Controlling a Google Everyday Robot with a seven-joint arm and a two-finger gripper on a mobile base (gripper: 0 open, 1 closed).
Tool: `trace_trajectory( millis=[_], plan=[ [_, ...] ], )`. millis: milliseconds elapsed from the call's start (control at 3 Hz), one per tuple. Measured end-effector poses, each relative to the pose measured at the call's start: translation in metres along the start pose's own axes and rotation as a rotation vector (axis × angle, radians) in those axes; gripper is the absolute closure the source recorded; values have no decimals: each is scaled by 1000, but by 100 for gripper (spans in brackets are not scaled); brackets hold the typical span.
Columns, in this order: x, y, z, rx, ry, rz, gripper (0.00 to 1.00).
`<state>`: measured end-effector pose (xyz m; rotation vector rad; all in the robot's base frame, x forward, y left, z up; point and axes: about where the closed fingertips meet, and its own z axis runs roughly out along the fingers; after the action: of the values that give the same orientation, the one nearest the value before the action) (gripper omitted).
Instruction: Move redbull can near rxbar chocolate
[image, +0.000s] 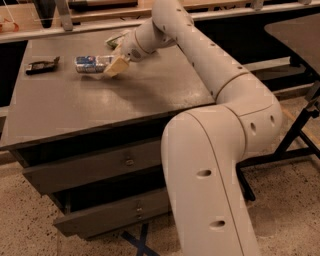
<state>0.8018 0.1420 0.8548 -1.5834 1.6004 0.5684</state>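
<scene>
I should keep carrying the redbull can over with my gripper until both lie close together, then let go, because the redbull can's loose end (80, 64) faces the rxbar chocolate (42, 66) across open tabletop.
The redbull can (89, 64) is a silver-and-blue can held on its side just above the grey tabletop, near the far left. My gripper (111, 66) grips the can's right end, its tan fingers (115, 65) closed around it. The rxbar chocolate (42, 65) is a small dark flat bar lying near the table's far left edge, a short way left of the can.
A green crinkled snack bag (116, 38) lies at the back of the table (100, 105), partly hidden behind my wrist. The table has two drawers below. A dark stand (300, 125) is at the right. Shelving runs along the back.
</scene>
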Motion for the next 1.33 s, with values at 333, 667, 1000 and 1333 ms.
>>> trace_trajectory(
  millis=[333, 667, 1000, 1333],
  plan=[
    [-13, -4, 11, -9, -8, -16, 100],
    [-26, -7, 23, -19, -2, -26, 100],
    [-33, -8, 37, -31, 10, -32, 100],
    [-34, -8, 47, -39, 26, -32, 100]
  ],
)
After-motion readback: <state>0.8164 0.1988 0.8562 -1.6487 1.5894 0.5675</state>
